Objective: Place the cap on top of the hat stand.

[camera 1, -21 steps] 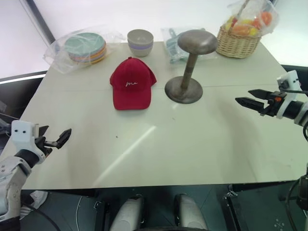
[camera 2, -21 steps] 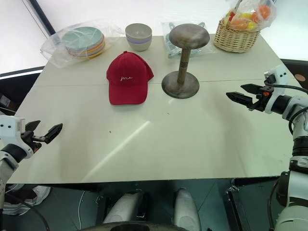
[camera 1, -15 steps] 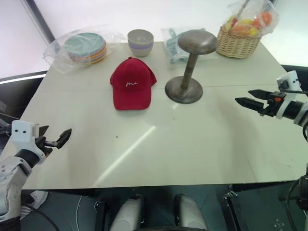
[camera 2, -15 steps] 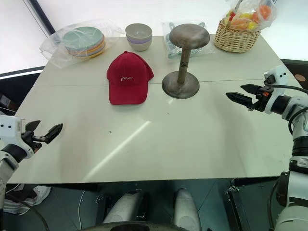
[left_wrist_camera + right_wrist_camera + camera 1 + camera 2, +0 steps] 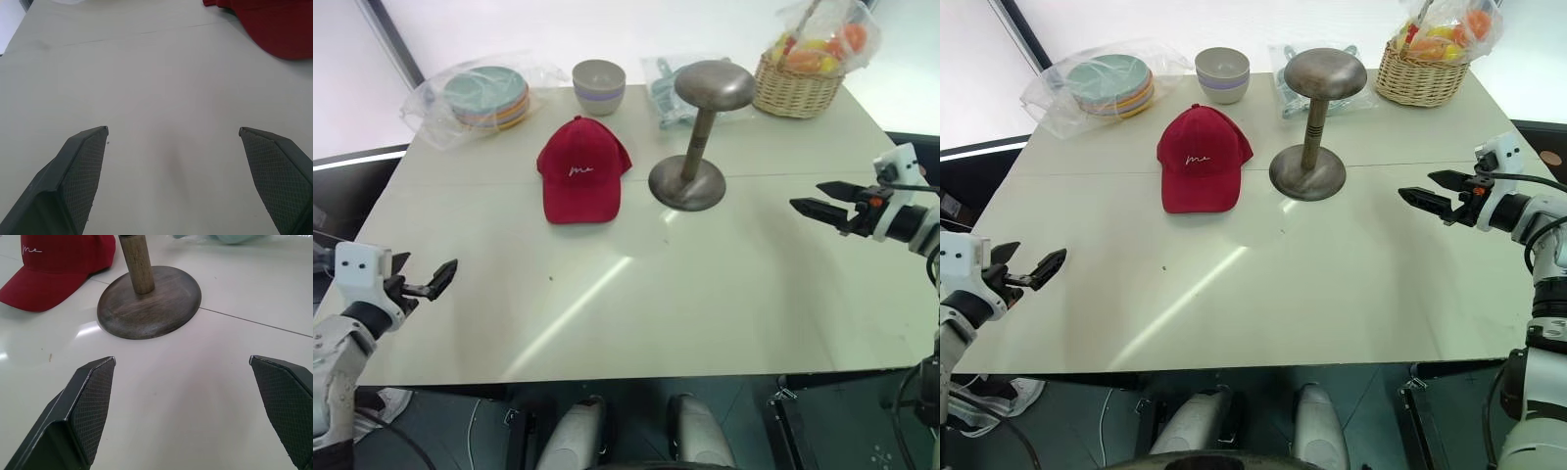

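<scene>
My gripper is going to lower the red cap (image 5: 582,171) onto the hat stand's domed top (image 5: 716,84), which looks narrower than the red cap's top, so the red cap will tip rim-down there.
The red cap (image 5: 579,181) lies flat on the pale table (image 5: 636,294), brim toward me, just left of the hat stand (image 5: 690,176). The stand is upright, its domed top (image 5: 715,85) bare. My left gripper (image 5: 429,272) hovers open over the table's near left edge, far from the cap; the left wrist view has the cap's brim (image 5: 274,24) well beyond the fingers. My right gripper (image 5: 808,196) is open at the table's right side, pointing toward the stand. In the right wrist view the stand's base (image 5: 151,301) and the cap (image 5: 54,269) lie ahead of the spread fingers.
At the back of the table stand a bagged stack of plates (image 5: 487,96), a grey bowl (image 5: 599,83), a plastic bag of teal items (image 5: 664,88) and a wicker basket (image 5: 800,73). The table's front edge (image 5: 636,377) is close to me.
</scene>
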Motion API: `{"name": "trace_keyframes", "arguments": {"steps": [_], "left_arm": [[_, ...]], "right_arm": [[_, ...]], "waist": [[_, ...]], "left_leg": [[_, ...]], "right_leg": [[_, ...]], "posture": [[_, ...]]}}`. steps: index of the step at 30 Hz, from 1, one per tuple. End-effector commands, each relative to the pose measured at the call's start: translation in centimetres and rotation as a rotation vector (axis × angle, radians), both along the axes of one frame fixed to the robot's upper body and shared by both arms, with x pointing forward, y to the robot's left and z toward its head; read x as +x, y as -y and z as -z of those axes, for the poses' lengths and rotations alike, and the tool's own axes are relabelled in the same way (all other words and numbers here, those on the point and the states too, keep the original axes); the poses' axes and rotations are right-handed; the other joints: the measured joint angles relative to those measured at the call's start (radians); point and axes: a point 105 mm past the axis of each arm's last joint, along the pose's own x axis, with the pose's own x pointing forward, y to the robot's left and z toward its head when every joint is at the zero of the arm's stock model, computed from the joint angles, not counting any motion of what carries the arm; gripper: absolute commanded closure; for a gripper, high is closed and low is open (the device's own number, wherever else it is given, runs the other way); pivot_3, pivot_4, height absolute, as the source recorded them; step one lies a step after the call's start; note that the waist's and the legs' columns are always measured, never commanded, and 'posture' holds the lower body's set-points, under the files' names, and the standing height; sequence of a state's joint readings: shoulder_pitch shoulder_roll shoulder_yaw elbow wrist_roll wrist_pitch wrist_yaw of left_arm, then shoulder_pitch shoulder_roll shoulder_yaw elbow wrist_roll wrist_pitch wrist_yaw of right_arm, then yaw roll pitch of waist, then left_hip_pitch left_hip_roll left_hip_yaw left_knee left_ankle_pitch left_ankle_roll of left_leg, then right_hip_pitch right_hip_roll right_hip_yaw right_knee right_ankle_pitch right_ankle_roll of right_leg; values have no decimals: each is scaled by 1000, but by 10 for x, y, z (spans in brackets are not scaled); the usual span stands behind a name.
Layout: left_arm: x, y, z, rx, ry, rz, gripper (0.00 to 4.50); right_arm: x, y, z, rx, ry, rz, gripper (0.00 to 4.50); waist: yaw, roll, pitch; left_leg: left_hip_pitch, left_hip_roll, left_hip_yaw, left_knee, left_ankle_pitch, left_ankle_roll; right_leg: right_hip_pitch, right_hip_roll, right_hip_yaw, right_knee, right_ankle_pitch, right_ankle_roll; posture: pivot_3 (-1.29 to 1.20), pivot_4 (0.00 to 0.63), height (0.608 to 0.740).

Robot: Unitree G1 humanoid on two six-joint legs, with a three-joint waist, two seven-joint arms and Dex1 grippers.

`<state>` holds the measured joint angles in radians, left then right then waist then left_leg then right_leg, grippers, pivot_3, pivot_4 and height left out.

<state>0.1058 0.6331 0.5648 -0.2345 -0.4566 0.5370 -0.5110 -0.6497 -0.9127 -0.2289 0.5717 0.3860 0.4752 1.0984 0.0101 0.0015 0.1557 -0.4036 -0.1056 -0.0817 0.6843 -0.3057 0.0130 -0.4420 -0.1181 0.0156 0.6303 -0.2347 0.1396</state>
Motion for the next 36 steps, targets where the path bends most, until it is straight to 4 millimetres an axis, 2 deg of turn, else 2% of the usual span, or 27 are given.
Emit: {"name": "trace_keyframes", "arguments": {"steps": [1,6,12,15,18,24,29,32,33,36], "left_arm": [[1,-5,-11,33,22,-12,17],[2,-9,-3,78,-39,-27,17],[1,-9,1,215,-92,44,17],[4,-17,-6,248,-76,40,17],[7,-22,-14,278,-56,47,17],[14,-29,-31,338,-16,86,17],[18,-37,-31,347,-16,92,17],[23,-31,-37,418,37,128,17],[26,-26,-42,503,64,165,17],[34,5,-52,728,148,342,17]], "right_arm": [[2,-3,-17,-13,59,-12,0],[3,-1,-18,-22,61,-3,0],[4,-6,-22,-20,42,-24,0],[-1,-28,-25,-17,26,-123,0],[-14,-63,-38,20,30,-262,0],[-50,-122,-70,93,60,-481,0],[-61,-135,-77,75,66,-506,0],[-62,-136,-76,55,65,-502,0],[-62,-135,-76,46,66,-498,0],[-59,-132,-77,31,72,-482,0]], "waist": [[0,0,0],[0,0,0],[-1,0,0],[-1,1,0],[-2,1,1],[0,1,1],[2,1,1],[2,1,1],[3,1,1],[3,1,1]], "left_leg": [[0,0,0,0,0,0],[0,0,0,0,0,0],[0,0,0,0,0,0],[0,0,0,-1,0,0],[0,0,0,-1,0,0],[0,0,0,-1,0,0],[0,0,-1,-1,0,0],[0,0,-1,-1,0,0],[0,0,-1,-1,0,0],[0,0,-1,-1,0,0]], "right_leg": [[0,0,0,0,0,0],[0,0,0,0,0,0],[0,0,0,0,0,0],[0,0,0,0,0,0],[-1,0,0,0,0,0],[-1,0,0,0,0,0],[0,-1,0,0,0,0],[-1,-1,0,0,0,0],[-1,-1,0,0,0,0],[0,-1,0,0,0,0]], "posture": [[0,150,740],[0,150,740],[0,150,740],[0,150,740],[0,150,740],[0,150,740],[0,150,740],[0,150,740],[0,150,740],[0,150,740]]}}
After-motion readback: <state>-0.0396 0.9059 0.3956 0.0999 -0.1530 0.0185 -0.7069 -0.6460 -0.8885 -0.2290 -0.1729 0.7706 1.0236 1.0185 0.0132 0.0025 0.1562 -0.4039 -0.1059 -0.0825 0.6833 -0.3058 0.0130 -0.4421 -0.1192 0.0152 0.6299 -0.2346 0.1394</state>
